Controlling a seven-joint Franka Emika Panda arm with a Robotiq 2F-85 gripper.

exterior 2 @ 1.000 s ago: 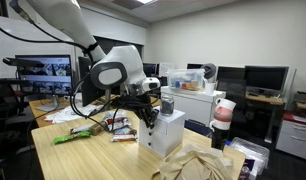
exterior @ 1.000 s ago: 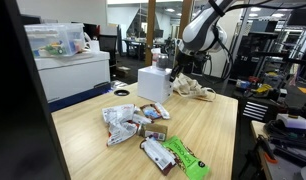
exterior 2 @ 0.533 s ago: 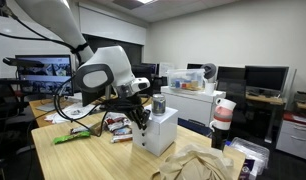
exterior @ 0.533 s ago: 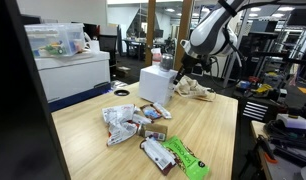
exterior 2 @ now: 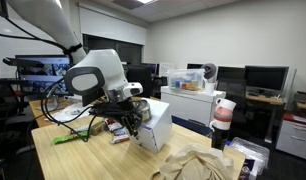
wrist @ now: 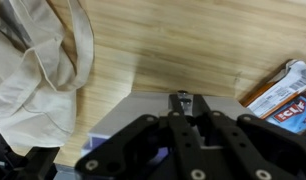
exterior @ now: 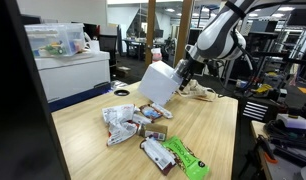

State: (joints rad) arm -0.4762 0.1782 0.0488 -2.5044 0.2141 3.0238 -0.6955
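Observation:
The white box hangs tilted from my gripper with one bottom edge raised, so next I lower it flat, open, and retake its front knob before pulling.
My gripper is shut on the upper edge of a white box and holds it tilted, with one bottom edge lifted off the wooden table. Both exterior views show the tilted box with the gripper at its side. In the wrist view the fingers are pressed together on the thin wall of the box. A crumpled beige cloth lies just behind the box and also shows in the wrist view.
Several snack packets and a green packet lie in front of the box. Two packets show in the wrist view. The cloth lies near the table edge. Desks, monitors and a cabinet with bins surround the table.
The arm has moved sideways and lower, and the white box, upright a second ago, now leans over with the gripper on its edge.

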